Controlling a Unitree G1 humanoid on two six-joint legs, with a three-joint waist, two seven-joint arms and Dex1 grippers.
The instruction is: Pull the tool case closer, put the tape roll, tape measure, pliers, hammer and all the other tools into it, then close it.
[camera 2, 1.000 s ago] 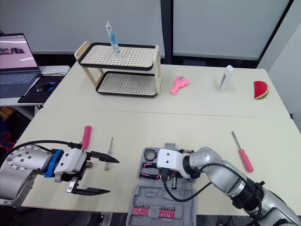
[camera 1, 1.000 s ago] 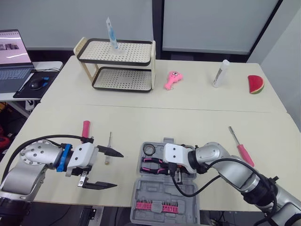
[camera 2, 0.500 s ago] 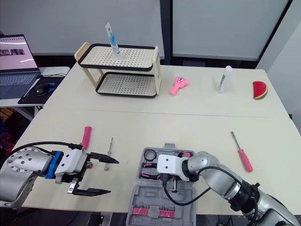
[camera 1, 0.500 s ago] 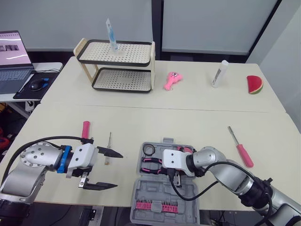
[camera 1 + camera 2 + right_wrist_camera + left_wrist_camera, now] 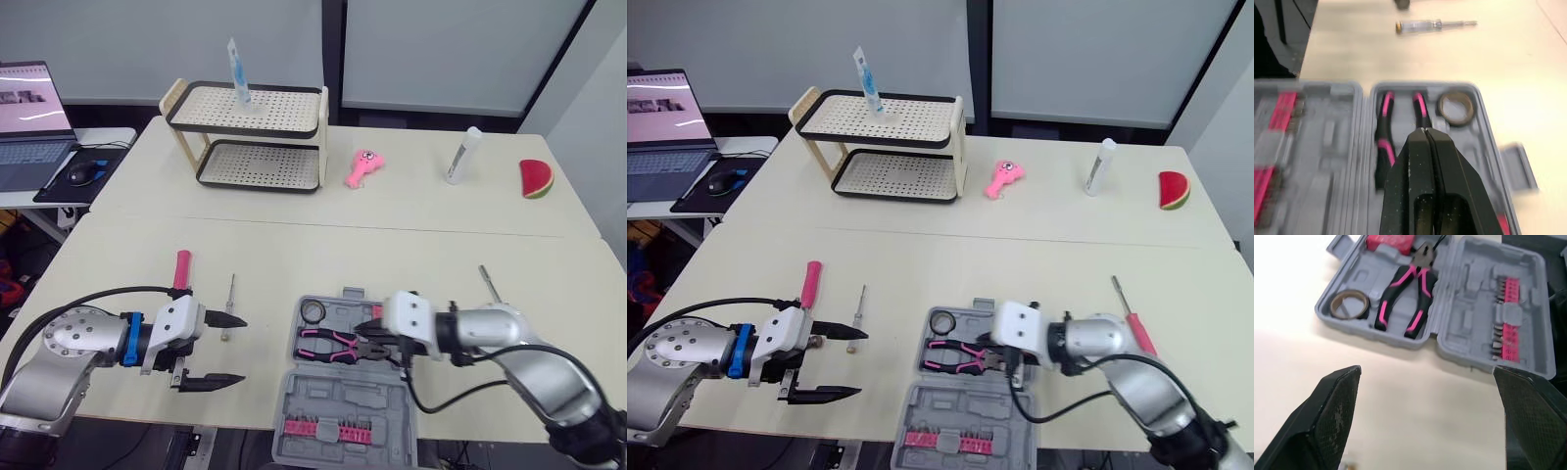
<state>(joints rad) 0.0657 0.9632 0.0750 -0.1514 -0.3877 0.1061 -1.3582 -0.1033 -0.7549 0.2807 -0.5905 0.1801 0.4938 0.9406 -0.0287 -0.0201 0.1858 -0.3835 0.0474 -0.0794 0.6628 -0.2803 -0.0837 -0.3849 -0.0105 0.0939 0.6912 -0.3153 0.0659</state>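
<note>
An empty moulded strip runs next to the pink bits in the tool case's lid, so I expect the thin screwdriver to fit there lengthwise when I place it.
The grey tool case lies open at the table's front edge, with a row of pink bits in its lid. Pink-handled pliers and the tape roll lie in its tray, next to a pink-red item. My right gripper is shut and empty, its tips just above the pliers' head. My left gripper stands open to the left of the case. The pink-handled hammer and a small screwdriver lie beyond it. A pink-handled screwdriver lies right of the case.
At the back of the table stand a two-tier rack, a pink toy, a white bottle and a watermelon slice. A laptop sits on a side table to the left.
My right gripper has drawn back up and slightly to the right, its tips still over the pliers' head, leaving the pliers in the tray. The left gripper has hardly moved.
</note>
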